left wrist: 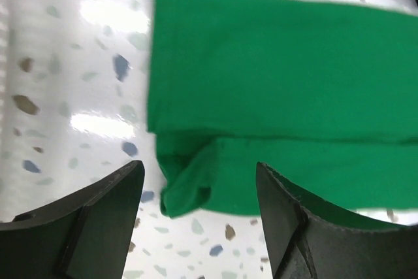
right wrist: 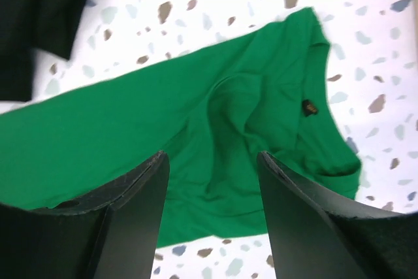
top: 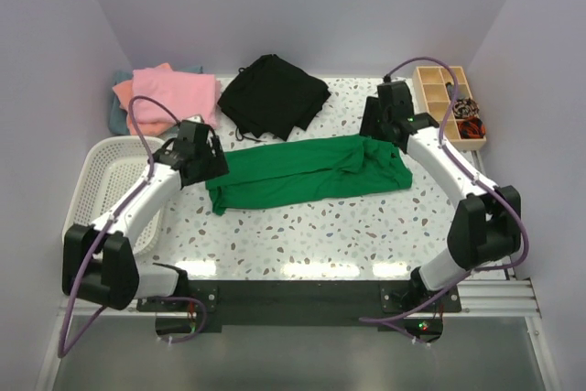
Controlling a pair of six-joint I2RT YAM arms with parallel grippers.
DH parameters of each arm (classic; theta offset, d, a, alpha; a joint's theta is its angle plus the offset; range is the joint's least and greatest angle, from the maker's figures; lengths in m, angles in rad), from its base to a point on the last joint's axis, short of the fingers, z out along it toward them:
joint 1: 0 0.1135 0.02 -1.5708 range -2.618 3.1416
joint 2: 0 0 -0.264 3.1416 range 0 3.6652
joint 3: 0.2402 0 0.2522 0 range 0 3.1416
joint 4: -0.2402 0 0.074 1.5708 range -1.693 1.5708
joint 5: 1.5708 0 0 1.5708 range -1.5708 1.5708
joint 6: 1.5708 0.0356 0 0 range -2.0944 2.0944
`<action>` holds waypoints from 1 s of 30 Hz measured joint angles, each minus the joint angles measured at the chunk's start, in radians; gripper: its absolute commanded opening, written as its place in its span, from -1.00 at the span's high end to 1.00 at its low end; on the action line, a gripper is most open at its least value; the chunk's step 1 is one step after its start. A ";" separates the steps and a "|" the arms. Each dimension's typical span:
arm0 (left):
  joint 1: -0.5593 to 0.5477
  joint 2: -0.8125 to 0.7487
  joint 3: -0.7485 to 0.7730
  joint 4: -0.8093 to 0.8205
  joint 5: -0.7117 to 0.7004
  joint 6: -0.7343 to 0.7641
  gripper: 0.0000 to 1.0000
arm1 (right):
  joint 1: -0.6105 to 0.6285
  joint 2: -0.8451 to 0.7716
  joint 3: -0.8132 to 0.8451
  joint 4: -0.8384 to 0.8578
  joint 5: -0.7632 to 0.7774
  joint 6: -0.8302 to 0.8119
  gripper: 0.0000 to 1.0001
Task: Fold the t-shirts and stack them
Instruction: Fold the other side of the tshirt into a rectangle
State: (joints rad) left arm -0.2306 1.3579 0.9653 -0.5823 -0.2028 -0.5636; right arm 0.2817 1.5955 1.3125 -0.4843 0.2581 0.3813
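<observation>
The green t-shirt's hem end is rumpled at one corner. Next, my left gripper grabs that corner and pulls it flat before the t-shirt is folded further.
A bright green t-shirt lies folded lengthwise into a long band across the middle of the speckled table. Its hem end fills the left wrist view, with a rumpled corner by my left gripper, which is open and empty just above it. Its collar end, wrinkled, lies under my right gripper, also open and empty. In the top view the left gripper is at the shirt's left end and the right gripper is at its right end. Pink, salmon-orange and grey-teal shirts are stacked at the back left.
A black garment lies at the back centre, its corner showing in the right wrist view. A white mesh basket stands at the left under the left arm. A wooden compartment box sits at the back right.
</observation>
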 measured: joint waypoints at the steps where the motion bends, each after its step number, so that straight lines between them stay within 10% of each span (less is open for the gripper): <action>1: -0.008 -0.030 -0.027 0.005 0.037 0.000 -0.47 | 0.008 -0.022 -0.018 0.006 -0.025 0.006 -0.21; 21: -0.209 -0.276 -0.403 0.127 -0.188 -0.203 -0.57 | 0.121 -0.032 -0.142 0.025 -0.155 0.071 -0.22; 30: -0.209 -0.201 -0.410 0.244 -0.284 -0.176 -0.20 | 0.121 -0.032 -0.145 0.027 -0.172 0.074 -0.20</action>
State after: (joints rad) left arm -0.4400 1.1568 0.5552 -0.3382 -0.4870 -0.7399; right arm 0.4026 1.5639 1.1671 -0.4572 0.0856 0.4557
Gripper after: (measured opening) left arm 0.674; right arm 0.605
